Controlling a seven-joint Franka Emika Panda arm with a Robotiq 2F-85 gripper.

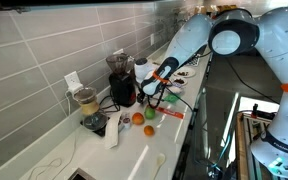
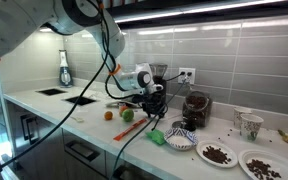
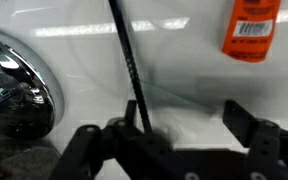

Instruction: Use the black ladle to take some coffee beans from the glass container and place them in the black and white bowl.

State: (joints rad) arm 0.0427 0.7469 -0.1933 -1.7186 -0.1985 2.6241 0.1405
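My gripper needs to close next to grip the handle (image 3: 129, 58) of the black ladle, because the handle already lies between my open fingers, close to the inner side of one finger (image 3: 140, 112).
My gripper (image 3: 184, 130) hangs low over the white counter, open. The black ladle's thin handle (image 3: 129, 65) runs from the top of the wrist view down to the inner side of one finger; the other finger stands well apart from it. The ladle's cup is hidden. The gripper also shows in both exterior views (image 1: 156, 82) (image 2: 149, 97). The dark brown glass container (image 2: 196, 108) (image 1: 94, 122) stands by the wall, its coffee beans seen only as dark filling. The blue and white bowl (image 2: 182, 140) sits near the counter's front edge.
A shiny metal disc (image 3: 14, 90) and an orange packet (image 3: 254, 28) flank the gripper. A black coffee grinder with a clear hopper (image 1: 121, 85) and a glass coffee maker with a beige collar (image 1: 86, 100) stand by the wall. Two plates with beans (image 2: 216, 153) (image 2: 262, 163), an orange fruit (image 1: 138, 118) and cables lie about.
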